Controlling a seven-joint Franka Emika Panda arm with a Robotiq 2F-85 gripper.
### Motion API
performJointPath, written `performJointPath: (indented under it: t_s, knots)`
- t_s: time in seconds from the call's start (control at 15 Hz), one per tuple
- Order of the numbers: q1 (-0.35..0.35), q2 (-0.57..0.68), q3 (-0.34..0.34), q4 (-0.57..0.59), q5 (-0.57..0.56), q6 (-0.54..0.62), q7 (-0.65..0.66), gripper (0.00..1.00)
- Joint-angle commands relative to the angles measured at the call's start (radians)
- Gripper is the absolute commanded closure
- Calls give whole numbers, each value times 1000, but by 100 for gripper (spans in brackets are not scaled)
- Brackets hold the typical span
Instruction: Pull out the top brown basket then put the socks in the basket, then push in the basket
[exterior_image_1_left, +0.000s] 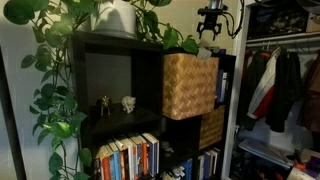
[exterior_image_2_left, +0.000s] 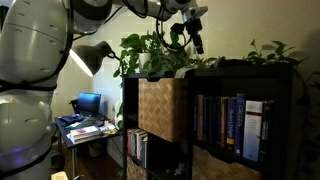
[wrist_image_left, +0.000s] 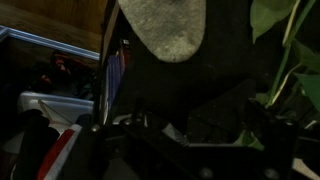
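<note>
The grey sock (wrist_image_left: 168, 27) sits to one side of my open gripper, so I should bring the gripper back toward the top brown basket (exterior_image_1_left: 189, 84) and down over the sock.
The light tan woven top brown basket (exterior_image_1_left: 189, 85) sticks out of its upper cubby in the dark shelf; it also shows in an exterior view (exterior_image_2_left: 163, 108). A grey sock (wrist_image_left: 165, 28) lies on the dark shelf top in the wrist view, apart from the jaws. My gripper (exterior_image_1_left: 211, 30) hangs above the shelf top over the basket's corner, among the plant leaves, and also shows in an exterior view (exterior_image_2_left: 191, 34). Its fingers look spread and empty. In the wrist view the jaws are very dark.
A trailing green plant (exterior_image_1_left: 60, 60) in a white pot (exterior_image_1_left: 115, 18) stands on the shelf (exterior_image_1_left: 110, 45). A darker woven basket (exterior_image_1_left: 212, 127) sits in the cubby below. Books (exterior_image_1_left: 128, 157) fill the lower shelves. Small figurines (exterior_image_1_left: 127, 102) stand in the open cubby. Clothes (exterior_image_1_left: 285, 85) hang beside the shelf.
</note>
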Motion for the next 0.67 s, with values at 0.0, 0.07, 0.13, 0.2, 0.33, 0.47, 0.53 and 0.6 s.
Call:
performJointPath:
  t_s: [0.0,0.07,0.13,0.2,0.33,0.47,0.53,0.6]
  knots:
    - [5,-42,0,-34,-3,-39,25,0]
    - [7,-52,4,-49,5,-45,25,0]
    - [8,-57,6,-55,11,-53,28,0]
    - [9,-68,11,-72,29,-65,30,0]
    - [10,-85,21,-105,51,-66,19,0]
    - [7,-93,26,-135,83,-57,25,0]
    - [6,-97,27,-148,94,-51,23,0]
    - [6,-101,26,-173,96,-26,22,0]
